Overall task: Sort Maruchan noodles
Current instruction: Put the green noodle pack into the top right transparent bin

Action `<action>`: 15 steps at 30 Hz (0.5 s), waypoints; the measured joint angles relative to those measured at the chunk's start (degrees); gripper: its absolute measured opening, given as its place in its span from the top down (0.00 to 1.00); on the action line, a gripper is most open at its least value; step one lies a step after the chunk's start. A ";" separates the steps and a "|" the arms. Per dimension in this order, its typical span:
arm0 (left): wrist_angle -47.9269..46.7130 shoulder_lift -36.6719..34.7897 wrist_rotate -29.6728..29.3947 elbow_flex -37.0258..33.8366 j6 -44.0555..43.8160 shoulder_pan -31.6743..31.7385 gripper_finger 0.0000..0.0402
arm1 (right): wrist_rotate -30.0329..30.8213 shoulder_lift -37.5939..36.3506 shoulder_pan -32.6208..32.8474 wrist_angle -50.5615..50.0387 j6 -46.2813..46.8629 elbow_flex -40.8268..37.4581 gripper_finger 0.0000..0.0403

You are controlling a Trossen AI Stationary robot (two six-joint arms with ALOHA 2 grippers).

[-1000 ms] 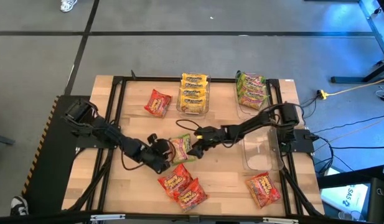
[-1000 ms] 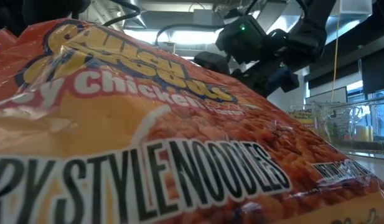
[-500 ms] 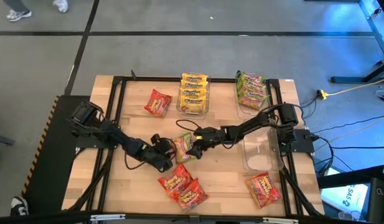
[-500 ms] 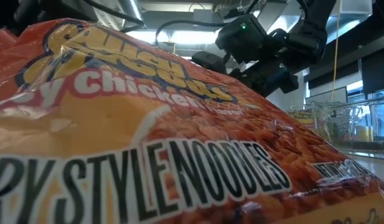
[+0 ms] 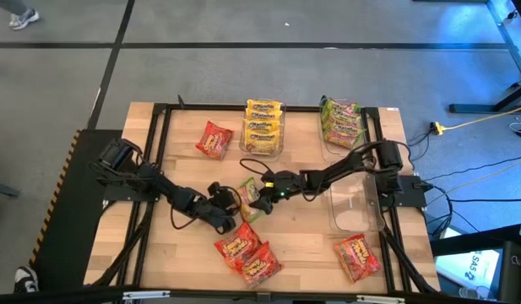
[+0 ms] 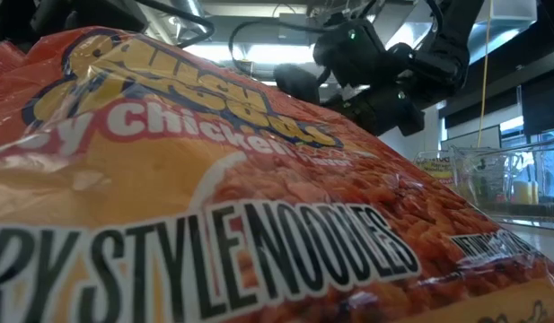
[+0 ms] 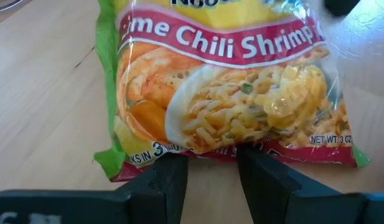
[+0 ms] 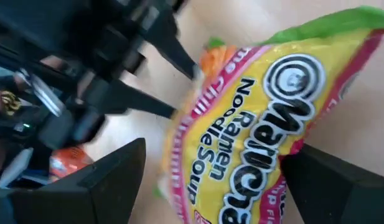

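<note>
The robot's left gripper is at the packet's long red edge, a long way from the green packets' bin, so the right gripper should grab the packet's middle and bring the packet to that bin.
A green-edged Lime Chili Shrimp noodle packet lies flat near the table's middle, between my two grippers. My left gripper comes at it from the table's left. Its fingers are a narrow gap apart, with their tips at the packet's red sealed end. My right gripper is wide open on the packet's right, one finger on each side of the packet. Yellow packets fill a far bin, and green packets fill another bin. My left gripper's fingertips reach the packet's red sealed end, slanting down from the table's left; bare table shows between the fingers, and I cannot tell whether they touch it. My right gripper's fingers flank the packet; I cannot tell whether they touch it.
Loose red packets lie at the far left, near the front middle and at the front right. An empty clear bin stands on the right. In the low view a red packet hides most of the table.
My left gripper has sunk and edged toward the table's right, closer to the green packet. In the high view the packet shows narrower than before, its left part now under that gripper. My right gripper has stayed in place and stayed open.
</note>
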 joint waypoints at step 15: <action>0.79 0.07 0.59 0.00 0.84 -0.24 0.67 | -4.86 -7.86 -3.79 -18.01 -5.23 0.09 0.17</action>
